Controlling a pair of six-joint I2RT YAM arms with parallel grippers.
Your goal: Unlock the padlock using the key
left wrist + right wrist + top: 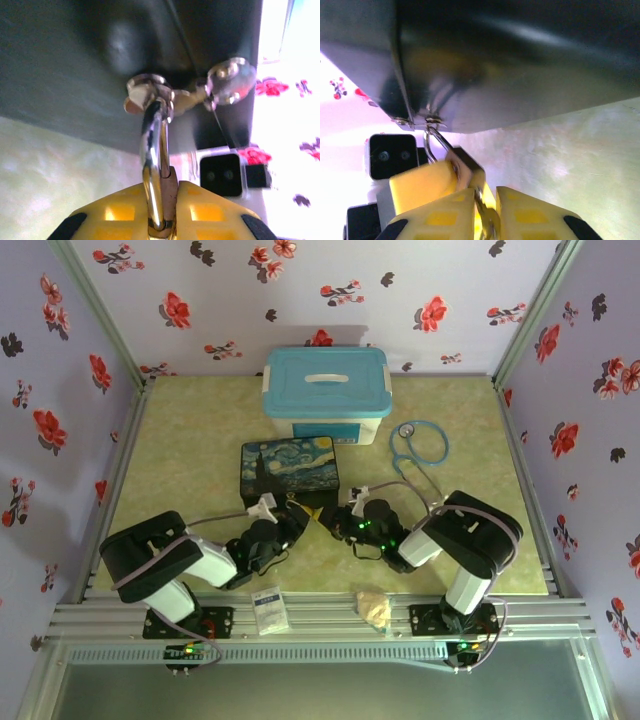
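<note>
Next, my right gripper lets go of the key, moves back, closes its fingers and pushes the key's bow (pixel 491 222) in, because the key's blade (pixel 480 198) is partly out of the padlock.
The brass padlock (pixel 172 197) hangs by its silver shackle (pixel 154 145) from the clasp ring (pixel 147 90) on the front of the starry-night box (pixel 289 468). My left gripper (pixel 165 187) is shut on the padlock body, one yellow pad on each side. In the right wrist view the padlock (pixel 467 167) shows with its shackle (pixel 432 145) in the box clasp, and the left arm's finger (pixel 420 182) lies against it. The thin grey key (pixel 487 215) sticks into the padlock's underside between the fingers of my right gripper (pixel 485 195), which stand slightly apart, a gap beside the key.
A blue-lidded storage bin (pixel 326 395) stands behind the box, with a teal stethoscope (pixel 415 445) to its right. A small white wrist camera (pixel 262 506) sits by the left gripper (pixel 292 523). A white packet (pixel 268 608) and a crumpled scrap (pixel 374 606) rest on the front rail.
</note>
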